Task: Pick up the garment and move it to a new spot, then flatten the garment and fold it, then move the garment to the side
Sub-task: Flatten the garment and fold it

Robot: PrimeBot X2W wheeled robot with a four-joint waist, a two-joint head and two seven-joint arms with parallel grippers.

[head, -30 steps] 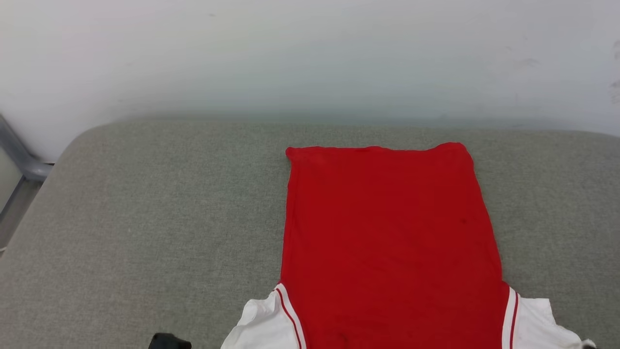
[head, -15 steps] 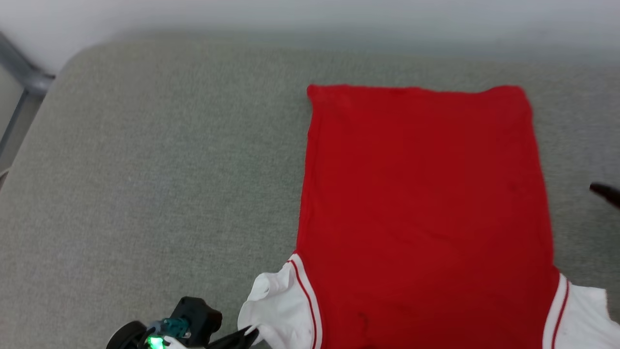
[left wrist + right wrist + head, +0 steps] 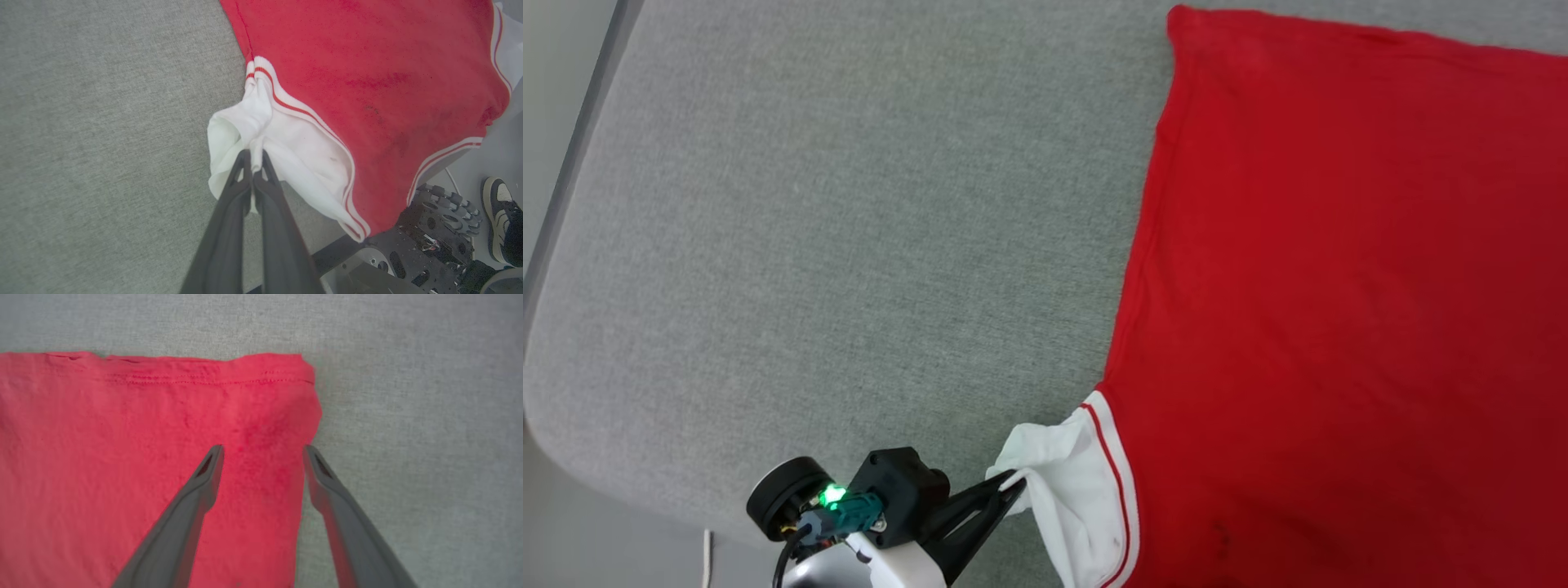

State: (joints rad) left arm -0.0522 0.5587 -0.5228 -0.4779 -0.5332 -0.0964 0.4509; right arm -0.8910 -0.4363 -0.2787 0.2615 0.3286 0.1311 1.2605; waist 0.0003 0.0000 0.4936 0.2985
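The garment's upper side is plain red beside striped jersey trim [image 3: 1116, 470], so the garment [image 3: 1356, 294] should show a hidden front with letters when I lift it and turn it over.
The garment [image 3: 1339, 269], a red jersey with white sleeves and red-striped trim, lies flat with its plain side up on the grey cushion [image 3: 809, 245]. My left gripper [image 3: 1015, 482] is shut on the bunched white sleeve [image 3: 1062, 474] at the near left; in the left wrist view the dark fingers pinch that sleeve [image 3: 241, 126] at the tips of the left gripper [image 3: 253, 157]. My right gripper [image 3: 263, 451] stands open above the garment's hem corner [image 3: 286, 388], one finger over the red cloth, the other at its side edge. Nothing lies between its fingers.
The grey cushion's rounded near-left corner [image 3: 556, 408] drops to a pale floor. In the left wrist view the robot's metal base [image 3: 433, 228] sits under the garment's near edge, and a person's black-and-white shoe [image 3: 500, 220] stands on the floor beside it.
The head camera has tilted down and turned, so the garment shifted up and right in view. My left gripper and the sleeve it holds came into view. The right gripper opened wide.
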